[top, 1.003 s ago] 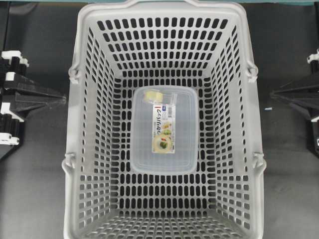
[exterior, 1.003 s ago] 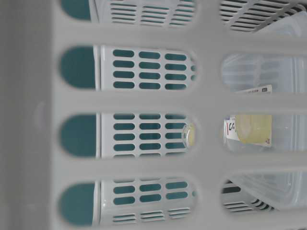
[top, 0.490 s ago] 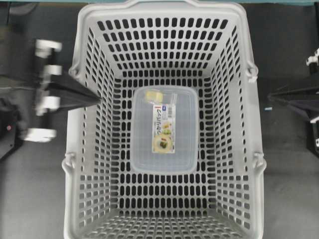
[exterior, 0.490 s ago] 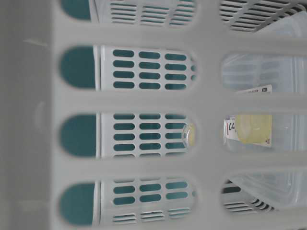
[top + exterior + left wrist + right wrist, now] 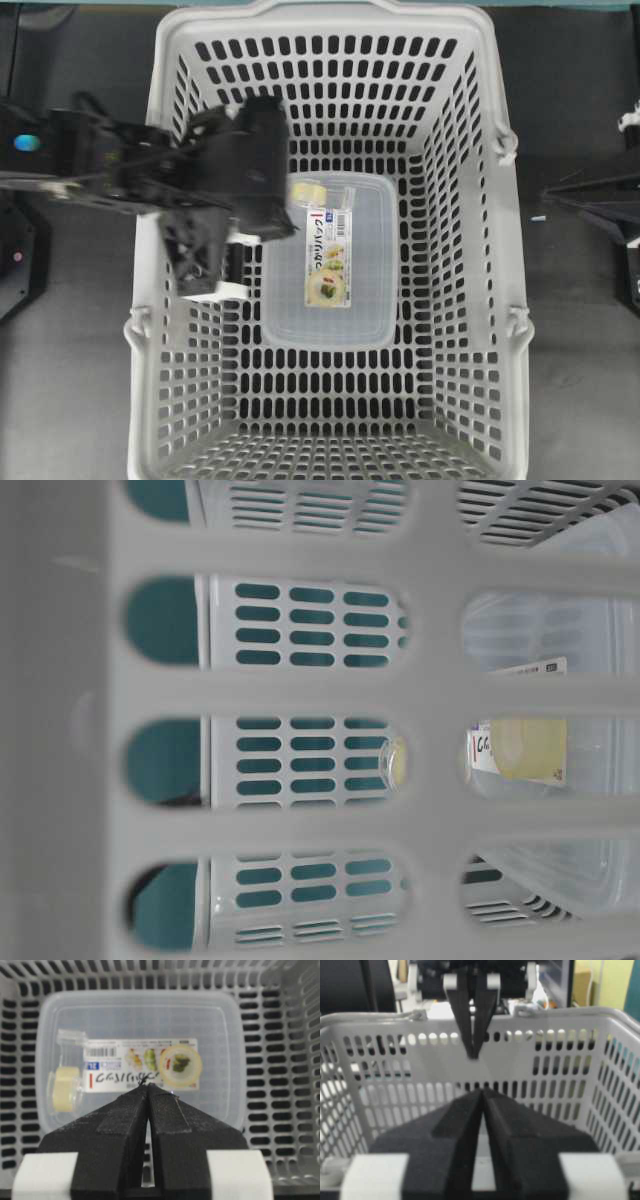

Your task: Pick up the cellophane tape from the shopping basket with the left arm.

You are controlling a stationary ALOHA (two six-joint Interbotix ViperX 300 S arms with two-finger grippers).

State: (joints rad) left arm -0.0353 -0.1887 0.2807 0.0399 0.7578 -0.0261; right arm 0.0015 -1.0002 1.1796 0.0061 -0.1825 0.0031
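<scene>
My left gripper is lowering toward the cellophane tape ring, which stands free on the box's label and is clear from above. It should go on going down before its fingers close across the ring.
The cellophane tape, a small pale-yellow roll in a clear pack, lies on the far end of a clear lidded box inside the shopping basket. The left arm reaches over the basket's left wall. My left gripper hangs above the box, shut and empty. In the left wrist view its tips sit over the box's label, with the tape to their left and apart from them. My right gripper stays outside the basket's right wall, tips together, holding nothing.
The big clear box with a food-picture label fills the middle of the basket floor. Tall slotted walls ring it, with handle pivots on the rim. The basket stands on a dark table.
The left arm swung from beside the basket over its left wall and now hangs above the box. The right gripper has stayed put. The tape and box have not moved.
</scene>
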